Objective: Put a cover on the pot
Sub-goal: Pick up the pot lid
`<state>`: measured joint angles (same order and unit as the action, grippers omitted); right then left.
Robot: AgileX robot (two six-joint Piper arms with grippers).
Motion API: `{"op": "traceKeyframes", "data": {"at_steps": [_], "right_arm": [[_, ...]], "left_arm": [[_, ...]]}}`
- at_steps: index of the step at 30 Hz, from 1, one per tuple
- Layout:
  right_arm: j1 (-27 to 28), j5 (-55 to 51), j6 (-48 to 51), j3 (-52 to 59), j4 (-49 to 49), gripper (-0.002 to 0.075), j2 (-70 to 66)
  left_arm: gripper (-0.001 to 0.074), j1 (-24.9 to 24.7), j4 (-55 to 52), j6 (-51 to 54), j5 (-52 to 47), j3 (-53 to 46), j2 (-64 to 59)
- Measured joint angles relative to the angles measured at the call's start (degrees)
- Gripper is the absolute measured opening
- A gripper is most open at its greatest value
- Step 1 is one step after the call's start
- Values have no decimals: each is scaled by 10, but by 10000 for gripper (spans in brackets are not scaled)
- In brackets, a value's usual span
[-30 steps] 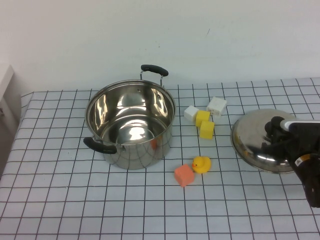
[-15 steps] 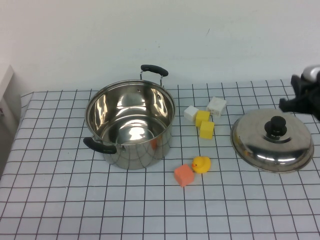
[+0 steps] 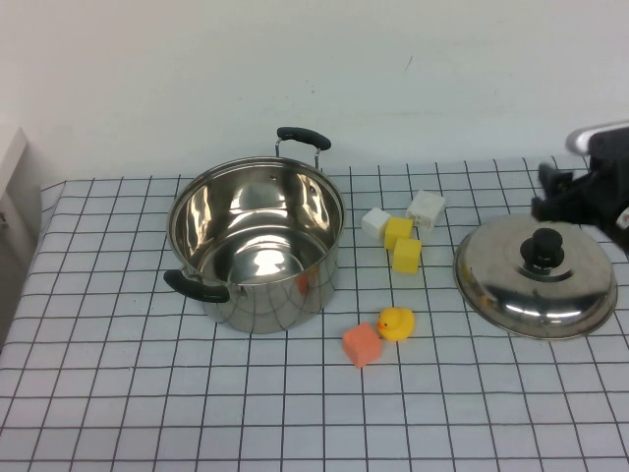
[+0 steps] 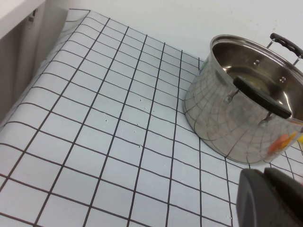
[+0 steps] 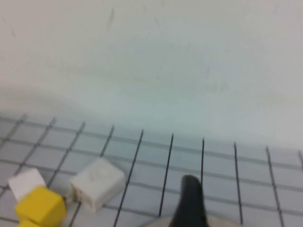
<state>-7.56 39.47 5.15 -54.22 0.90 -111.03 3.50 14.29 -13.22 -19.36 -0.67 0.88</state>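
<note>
I expect the pot to slide along slightly when I move the seated lid, since the lid's round edge matches the pot's opening.
The shiny steel pot with two black handles stands open and upright at centre-left; it also shows in the left wrist view. The domed steel lid with a black knob lies flat on the table at the right. My right gripper is open and empty, above the lid; one finger shows in the right wrist view. My left gripper is shut and empty, low over the table left of the pot, out of the high view.
Two white blocks and two yellow blocks lie between pot and lid. A yellow duck and an orange block lie nearer the front. The wall stands close behind the table.
My right gripper was over the lid's knob and has now risen almost straight up. The lid and pot have not moved.
</note>
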Motion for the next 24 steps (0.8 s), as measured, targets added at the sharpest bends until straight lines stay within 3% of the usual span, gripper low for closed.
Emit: {"op": "traceKeyframes", "data": {"at_steps": [6,16,24], "right_arm": [[0,-2,0,-49,-22,557,-109],[0,-2,-22,-115,-56,559,-229],[1,15,-22,-122,-101,535,-247]], "left_arm": [[-3,0,0,0,0,0,0],[-2,0,0,0,0,0,0],[-3,0,0,-1,0,0,0]]}}
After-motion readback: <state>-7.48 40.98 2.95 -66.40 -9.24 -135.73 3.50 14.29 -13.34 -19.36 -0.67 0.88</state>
